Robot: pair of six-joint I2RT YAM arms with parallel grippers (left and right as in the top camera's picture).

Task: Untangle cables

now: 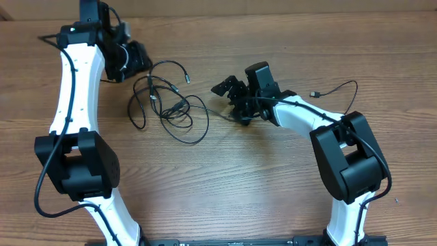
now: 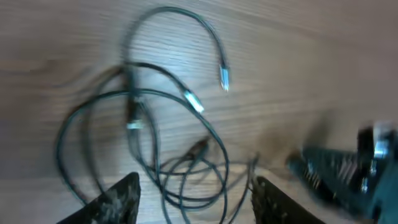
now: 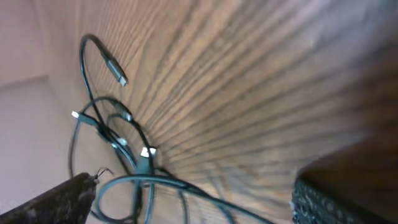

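Note:
Next, I close my right gripper on the strand of cable and pull away while my left gripper holds the tangle, because one strand of cable (image 1: 220, 115) still goes into the tangle's loops (image 1: 203, 108).
A tangle of thin black cables (image 1: 164, 102) with small silver plugs lies on the wooden table, left of centre. My left gripper (image 1: 138, 63) is open and empty at the tangle's upper left; the left wrist view shows the loops (image 2: 155, 118) ahead of and between its fingers (image 2: 197, 186). My right gripper (image 1: 229, 102) is open just right of the tangle. In the right wrist view one cable strand (image 3: 186, 186) runs across the gap between its fingers (image 3: 193, 193), which are not closed on it. The images are motion-blurred.
The plug end of a black cable (image 1: 338, 87) running out of the tangle lies behind the right arm at the far right. The right gripper shows in the left wrist view (image 2: 348, 174) at the right edge. The wooden table (image 1: 225, 178) extends toward the front.

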